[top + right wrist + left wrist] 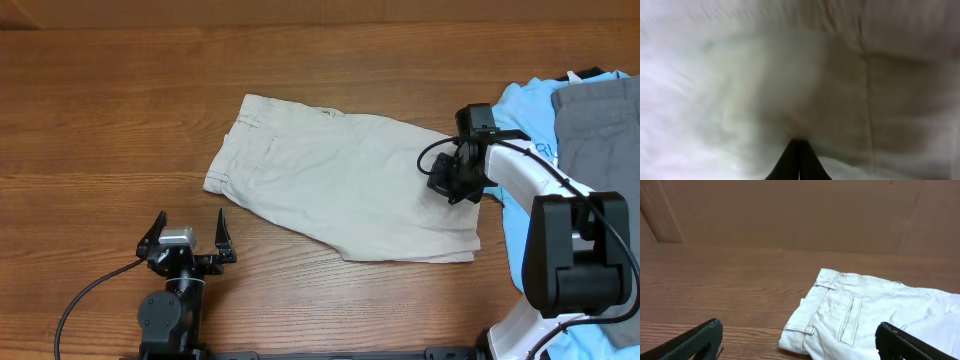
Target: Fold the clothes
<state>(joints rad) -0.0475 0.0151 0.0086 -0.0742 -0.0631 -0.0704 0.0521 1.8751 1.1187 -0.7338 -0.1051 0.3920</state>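
Observation:
The light blue T-shirt is crowding the leg hems of the beige shorts [476, 218], so the robot's right gripper should pull the T-shirt [538, 104] away before it takes the hems.
The beige shorts [340, 190] lie flat and folded on the wooden table, waistband to the left and leg hems to the right. My right gripper [452, 180] is down on the shorts' right end. In the right wrist view its fingers [799, 145] are pressed together with their tip in the cloth [740, 75], which fills that view. My left gripper [190, 243] is open and empty, just in front of the waistband corner. In the left wrist view its fingers [800, 340] frame the waistband, belt loops and a stitched pocket [865, 315].
A light blue T-shirt [525, 110] and a grey garment [600, 120] lie piled at the table's right edge, beside my right arm. Bare wooden table [100, 100] stretches to the left and the far side.

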